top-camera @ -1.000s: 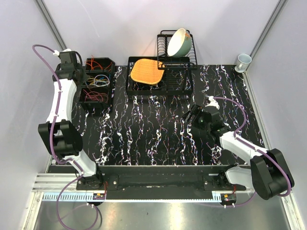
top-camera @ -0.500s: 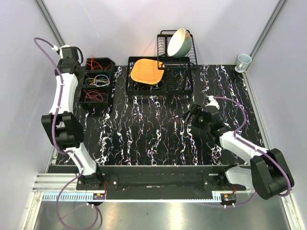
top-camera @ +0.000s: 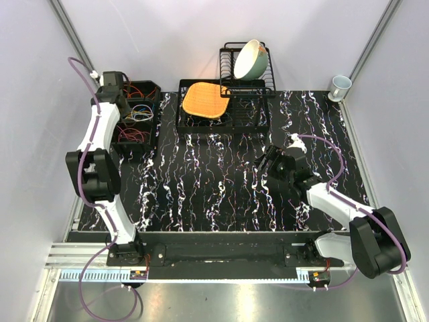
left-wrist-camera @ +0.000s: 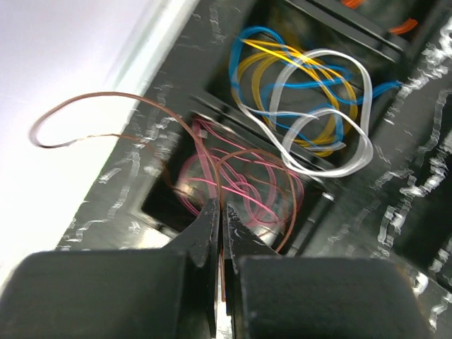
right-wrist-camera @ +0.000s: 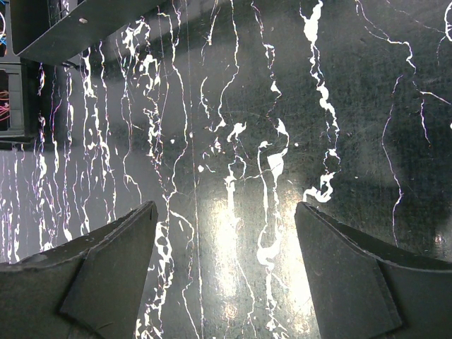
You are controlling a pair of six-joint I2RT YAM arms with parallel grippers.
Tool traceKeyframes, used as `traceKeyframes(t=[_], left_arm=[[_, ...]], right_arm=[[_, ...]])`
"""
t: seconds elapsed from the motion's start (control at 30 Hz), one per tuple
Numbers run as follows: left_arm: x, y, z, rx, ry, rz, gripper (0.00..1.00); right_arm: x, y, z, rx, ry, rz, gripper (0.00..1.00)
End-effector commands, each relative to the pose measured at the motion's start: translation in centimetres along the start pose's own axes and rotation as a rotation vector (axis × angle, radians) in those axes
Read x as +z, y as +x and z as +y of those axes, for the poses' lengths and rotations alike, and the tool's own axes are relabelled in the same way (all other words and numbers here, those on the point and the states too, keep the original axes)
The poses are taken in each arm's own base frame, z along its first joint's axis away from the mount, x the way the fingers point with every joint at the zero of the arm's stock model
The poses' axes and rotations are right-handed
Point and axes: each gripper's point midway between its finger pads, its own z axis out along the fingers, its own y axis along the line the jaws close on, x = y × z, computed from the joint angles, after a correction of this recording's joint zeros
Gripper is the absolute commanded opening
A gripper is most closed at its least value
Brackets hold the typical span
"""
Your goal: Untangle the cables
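Note:
The brown wire's loop pokes out beyond the bin's edge, so next my left gripper moves back and lets the wire down into the pink coil's compartment before it opens.
The cables lie in a black three-compartment bin at the back left: orange wires at the far end, blue and yellow coils in the middle, red ones nearest. My left gripper is over the bin. In the left wrist view it is shut on a thin brown wire that loops out to the left above a pink coil. Blue, yellow and white coils lie one compartment further. My right gripper is open and empty over the marbled table.
A black tray with an orange mat stands at the back centre. Behind it is a wire rack holding a pale bowl. A cup sits at the back right corner. The tray's corner shows ahead-left of my right gripper.
My left arm has swung right, from the bin's left side to over the bin. The right arm has barely moved.

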Motion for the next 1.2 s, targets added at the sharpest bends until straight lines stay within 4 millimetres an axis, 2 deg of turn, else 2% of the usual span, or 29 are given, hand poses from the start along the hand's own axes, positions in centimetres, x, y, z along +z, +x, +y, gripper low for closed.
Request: traceKeyframes(t=[0.0,0.07,0.23,0.33,0.43,0.67,0.83,0.93,1.17], left_arm=[[0.1,1.1,-2.4,-0.053,0.085,0.017,0.00],[0.2,2.4,-3.4,-0.088,0.136,0.050,0.00],[1.0,5.0,-4.6,-0.148,0.200,0.108,0.00],[1.2,5.5,-5.7,-0.164,0.260,0.118,0.00],[1.4,5.8,-5.8,-0.210,0.290,0.133,0.00],[2.3,4.3,-2.5,-0.255,0.205,0.083,0.00],[3.8,4.5,-0.7,-0.256,0.132,0.088,0.00],[4.6,4.8,-0.3,-0.254,0.107,0.096,0.00],[6.4,5.2,-0.7,-0.246,0.096,0.120,0.00]], right_arm=[[0.1,-1.7,1.4,-0.011,-0.033,-0.038,0.84],[0.1,-1.7,1.3,-0.009,-0.032,-0.038,0.85],[0.0,-1.7,1.4,-0.011,-0.033,-0.038,0.85],[0.0,-1.7,1.4,-0.011,-0.035,-0.039,0.85],[0.0,-1.7,1.3,-0.010,-0.034,-0.038,0.84],[0.0,-1.7,1.3,-0.010,-0.035,-0.039,0.84],[0.0,-1.7,1.3,-0.010,-0.035,-0.039,0.85],[0.0,-1.7,1.4,-0.010,-0.035,-0.039,0.84],[0.0,-1.7,1.4,-0.010,-0.035,-0.039,0.85]])
